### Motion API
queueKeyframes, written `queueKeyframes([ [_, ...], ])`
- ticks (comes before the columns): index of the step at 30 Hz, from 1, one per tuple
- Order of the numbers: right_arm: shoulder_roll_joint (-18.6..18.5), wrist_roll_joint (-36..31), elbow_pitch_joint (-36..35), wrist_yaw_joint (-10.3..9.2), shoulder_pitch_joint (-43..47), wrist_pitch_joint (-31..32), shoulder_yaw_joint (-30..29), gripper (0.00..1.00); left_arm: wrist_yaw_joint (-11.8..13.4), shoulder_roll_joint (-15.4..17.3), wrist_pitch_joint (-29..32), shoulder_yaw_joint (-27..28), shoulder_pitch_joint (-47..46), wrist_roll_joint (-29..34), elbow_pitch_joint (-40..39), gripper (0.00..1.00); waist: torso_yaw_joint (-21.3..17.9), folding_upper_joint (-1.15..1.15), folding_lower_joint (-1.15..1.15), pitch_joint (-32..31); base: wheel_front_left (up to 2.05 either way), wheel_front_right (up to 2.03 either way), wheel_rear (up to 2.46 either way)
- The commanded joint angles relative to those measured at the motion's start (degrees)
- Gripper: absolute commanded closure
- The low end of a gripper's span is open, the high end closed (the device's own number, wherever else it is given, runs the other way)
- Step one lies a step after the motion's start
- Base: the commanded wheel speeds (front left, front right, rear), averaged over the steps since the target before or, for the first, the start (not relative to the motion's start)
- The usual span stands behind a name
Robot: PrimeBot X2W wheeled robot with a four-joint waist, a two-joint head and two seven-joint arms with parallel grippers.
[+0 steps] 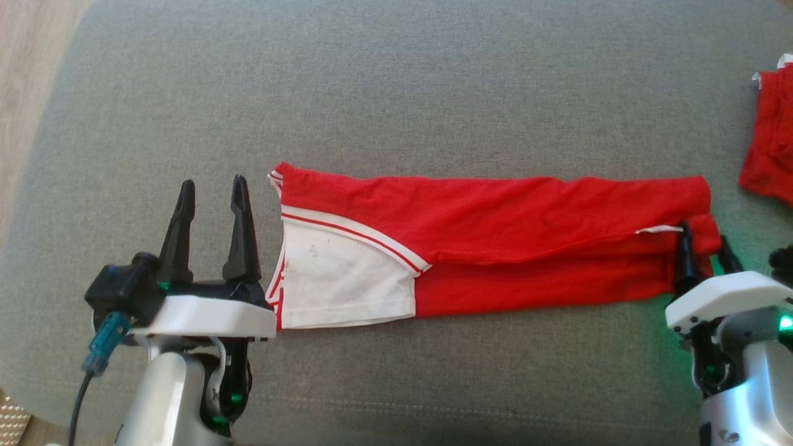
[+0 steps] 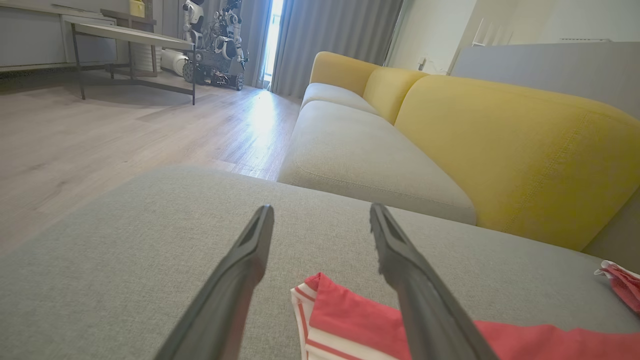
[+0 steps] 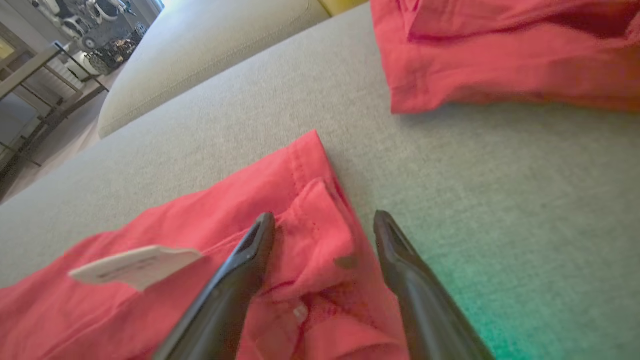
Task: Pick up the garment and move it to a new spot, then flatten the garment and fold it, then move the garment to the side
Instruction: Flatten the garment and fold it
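Limp, rumpled hem layers (image 3: 318,249) are lying between my right gripper's fingers. I expect the garment's hem (image 1: 707,225) to bunch up and stay wrinkled when I fold it over.
The garment (image 1: 495,235), red with a white panel and red-and-white stripes at its left end, lies folded into a long strip across the grey cushion (image 1: 396,93). My left gripper (image 1: 212,189) stands open just left of the white end, apart from the cloth; its wrist view shows the striped corner of the garment (image 2: 345,320) between the fingers. My right gripper (image 1: 703,241) is open at the strip's right end, and in its wrist view the gripper (image 3: 324,220) straddles the hem of the garment (image 3: 310,210), near a white label (image 3: 135,265).
A second red cloth (image 1: 768,136) lies at the cushion's far right edge, also close ahead as the red cloth (image 3: 500,55) in the right wrist view. A yellow-backed sofa (image 2: 500,135), wooden floor (image 2: 100,130), a low table (image 2: 130,37) and another robot (image 2: 215,40) stand beyond the cushion.
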Motion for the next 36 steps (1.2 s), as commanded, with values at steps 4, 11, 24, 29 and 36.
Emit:
queueKeyframes([
  [4,-0.17,0.25,0.46,-0.03,-1.24,1.37,2.45,0.00,-0.13,0.14,-0.30,2.28,-2.33,-0.15,-1.77,0.00,-0.36,0.00,0.00,-0.13,0.00,0.00,0.00],
  [11,-0.17,1.36,1.86,-0.03,-1.43,3.57,4.62,0.85,-0.31,0.14,-0.30,2.53,-2.69,0.00,-1.54,0.00,-0.37,0.00,0.00,-0.15,0.00,0.00,0.00],
  [24,-2.28,-9.17,-4.97,-0.03,0.34,2.81,-5.55,1.00,0.17,0.14,-0.30,2.65,-2.01,-0.57,-1.39,0.00,-0.83,0.00,0.00,-2.05,0.00,0.00,0.00],
  [29,-2.04,-12.34,-9.58,-0.03,1.01,4.11,-6.29,1.00,0.45,0.14,-0.30,2.49,-1.55,-1.08,-1.51,0.00,-1.39,0.00,0.00,-3.00,0.00,0.00,0.00],
  [36,-0.54,-7.31,-19.52,-0.03,2.41,8.99,4.10,1.00,0.71,0.14,-0.30,1.67,-1.19,-1.97,-1.42,0.00,-2.00,0.00,0.00,-4.09,0.00,0.00,0.00],
])
